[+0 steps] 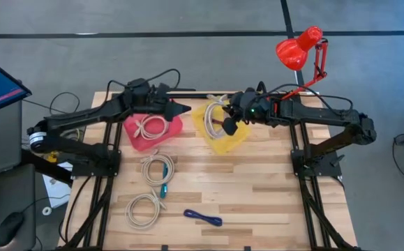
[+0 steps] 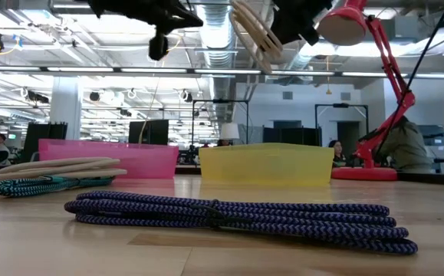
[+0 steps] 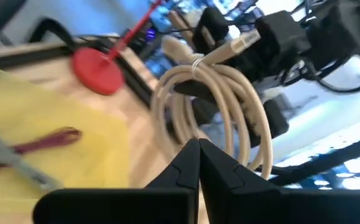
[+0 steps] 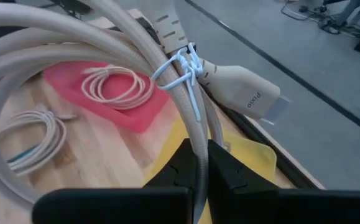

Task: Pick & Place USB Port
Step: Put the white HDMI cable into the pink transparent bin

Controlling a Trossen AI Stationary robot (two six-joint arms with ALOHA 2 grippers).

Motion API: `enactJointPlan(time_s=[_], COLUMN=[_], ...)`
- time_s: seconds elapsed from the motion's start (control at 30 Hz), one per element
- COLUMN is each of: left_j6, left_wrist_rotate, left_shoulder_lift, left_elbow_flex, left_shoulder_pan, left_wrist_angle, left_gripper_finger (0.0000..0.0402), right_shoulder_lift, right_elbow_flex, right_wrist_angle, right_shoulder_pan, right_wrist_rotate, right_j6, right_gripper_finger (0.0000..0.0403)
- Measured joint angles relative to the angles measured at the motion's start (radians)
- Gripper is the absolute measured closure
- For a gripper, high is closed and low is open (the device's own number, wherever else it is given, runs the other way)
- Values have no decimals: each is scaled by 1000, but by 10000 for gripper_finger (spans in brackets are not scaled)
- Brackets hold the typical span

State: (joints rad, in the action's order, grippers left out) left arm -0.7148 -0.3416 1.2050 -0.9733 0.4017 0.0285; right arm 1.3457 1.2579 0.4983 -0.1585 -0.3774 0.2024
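Observation:
The beige coil [image 1: 213, 120] is hanging in my right gripper above the yellow tray. Next, my left gripper takes hold of the coil's loose strands and brings it to the pink tray [image 1: 153, 131].
A beige coiled cable [image 4: 105, 37], bound with a white tie [image 4: 183, 68] and ending in a flat plug [image 4: 248, 93], hangs in my right gripper [image 1: 228, 124] above the yellow tray [image 1: 238, 141]. In the low view the coil [image 2: 254, 34] is well clear of the tray [image 2: 266, 165]. My left gripper [image 1: 182, 109] is shut and empty, in the air over the right end of the pink tray [image 1: 139, 141]. It points at the coil [image 3: 229, 93]. A second beige coil [image 1: 150, 126] lies in the pink tray. A red cable [image 3: 46, 140] lies in the yellow tray. My right gripper pinches a few strands of the coil [image 4: 197, 134] between its two fingers, just below the white tie. The fingers lie across the strands. The coil is lifted clear and hangs tilted below the gripper over the yellow tray.
On the bare wood nearer the table's near edge lie a beige coil [image 1: 158, 166], a teal cable [image 1: 165, 189], another beige coil [image 1: 142, 209] and a blue-purple braided cable [image 1: 203, 217]. A red desk lamp [image 1: 298, 49] stands at the far right corner.

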Motion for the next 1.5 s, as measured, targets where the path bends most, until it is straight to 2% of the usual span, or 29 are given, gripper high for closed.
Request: enactJointPlan(time_s=[0.1,0.3,0.47,0.77,0.97,1.23,1.5], left_j6=[-55,-129,-192,-211,-211,-209,-206], left_wrist_rotate=[-79,-139,-184,-188,-185,-183,-184], left_shoulder_lift=[46,121,153,145,145,145,146], left_elbow_flex=[0,0,0,-2,-2,-2,-1], left_shoulder_pan=[8,7,1,-10,-18,-44,-48], left_wrist_angle=[88,179,231,286,287,303,297], left_gripper_finger=[392,390,359,277,240,218,228], right_shoulder_lift=[0,0,0,0,0,90,165], right_elbow_flex=[0,0,0,0,0,-2,1], right_wrist_angle=[-17,-16,-12,-12,-13,-96,-154], right_shoulder_pan=[0,-2,-9,-35,-41,-41,-32], right_wrist_rotate=[13,-7,-14,-15,-13,34,66], right_j6=[-1,-2,-3,-3,-3,0,2], right_gripper_finger=[399,399,399,399,399,399,399])
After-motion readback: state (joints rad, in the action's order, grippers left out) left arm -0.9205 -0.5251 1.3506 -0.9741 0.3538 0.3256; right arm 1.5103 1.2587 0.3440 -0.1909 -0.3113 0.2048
